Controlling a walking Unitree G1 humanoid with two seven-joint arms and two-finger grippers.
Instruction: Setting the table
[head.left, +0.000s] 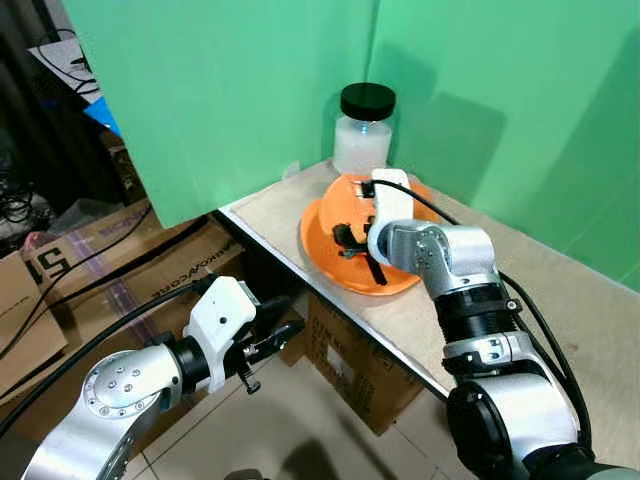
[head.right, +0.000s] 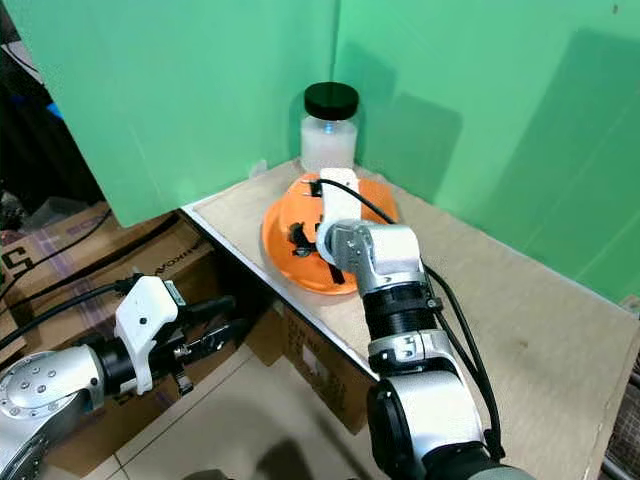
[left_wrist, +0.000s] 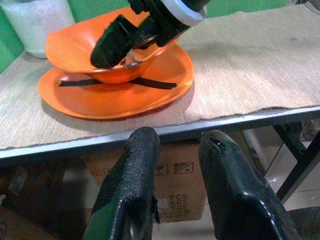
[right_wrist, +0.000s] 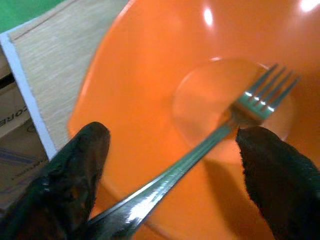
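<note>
The fork (right_wrist: 232, 122) will roll onto its edge when I pinch and lift it, because the flat handle (right_wrist: 142, 200) lies loose and at a slant between my open fingers.
An orange bowl (left_wrist: 75, 45) sits tilted on an orange plate (left_wrist: 115, 100) near the table's back-left corner. A metal fork (right_wrist: 200, 150) lies in the bowl, tines on its floor. My right gripper (right_wrist: 172, 135) reaches down into the bowl and stands open, one black finger on either side of the fork's handle without closing on it. My left gripper (head.left: 275, 335) hangs above and in front of the table edge, open and holding nothing, pointing toward the plate. A thin black strip (left_wrist: 150, 82) lies across the plate under the bowl.
A white jar with a black lid (head.left: 364, 130) stands just behind the plate against the green backdrop (head.left: 250, 90). Beige cloth covers the table (head.left: 560, 310), with bare room to the right. Cardboard boxes (head.left: 350, 370) sit on the floor under and left of the table.
</note>
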